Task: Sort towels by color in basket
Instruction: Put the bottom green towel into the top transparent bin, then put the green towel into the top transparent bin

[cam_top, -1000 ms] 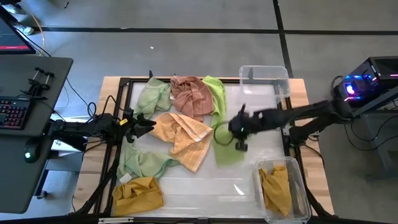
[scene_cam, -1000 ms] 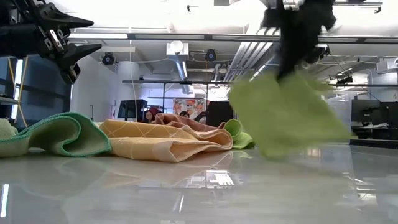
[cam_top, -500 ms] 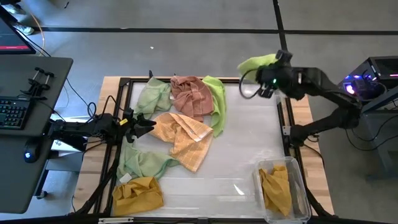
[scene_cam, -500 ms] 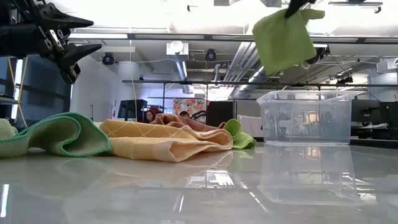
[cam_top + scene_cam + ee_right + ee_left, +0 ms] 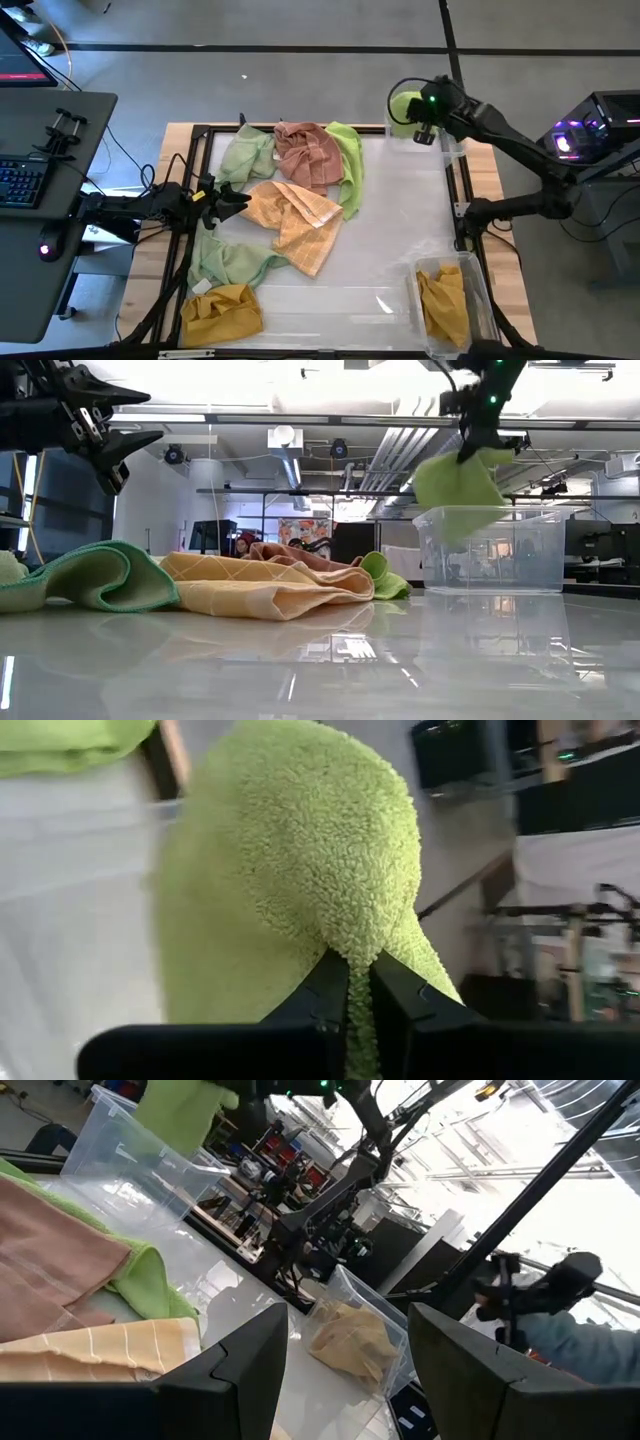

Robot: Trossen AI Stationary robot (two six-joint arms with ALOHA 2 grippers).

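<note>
My right gripper goes on down toward the bin's middle (image 5: pixel 492 550) before it lets go there, because the bright green towel's lower end (image 5: pixel 456 530) is inside the clear far bin's rim.
My right gripper (image 5: pixel 428 108) is over the clear far-right bin (image 5: pixel 450 128), shut on a bright green towel (image 5: pixel 458 485) that hangs into the bin's mouth. Several towels lie heaped on the table's left half: pale green (image 5: pixel 245 152), dusty pink (image 5: pixel 308 152), bright green (image 5: pixel 348 160), peach-orange (image 5: pixel 295 215), another pale green (image 5: pixel 228 262) and mustard yellow (image 5: pixel 220 312). My left gripper (image 5: pixel 238 199) hovers open above the heap's left side. A mustard towel (image 5: pixel 442 300) lies in the near-right bin (image 5: pixel 480 305). My right gripper pinches a bunched fold of the bright green towel (image 5: pixel 352 942) between its two fingertips (image 5: pixel 322 995), coming from above and pointing down. The towel is lifted clear of the table and hangs slack below the fingers, its lower part inside the far-right bin's rim (image 5: pixel 490 512).
A black frame (image 5: pixel 200 132) borders the white table surface; the middle and right of it (image 5: pixel 400 230) hold no towels. A desk with keyboard (image 5: pixel 25 180) stands beyond the left edge. People sit in the room far behind the table (image 5: pixel 240 545).
My right gripper has carried the bright green towel from low over the table's middle up and toward the far right corner, then lowered it over the far-right bin. The towel, earlier swinging above the table, now hangs with its lower part in the bin's mouth.
</note>
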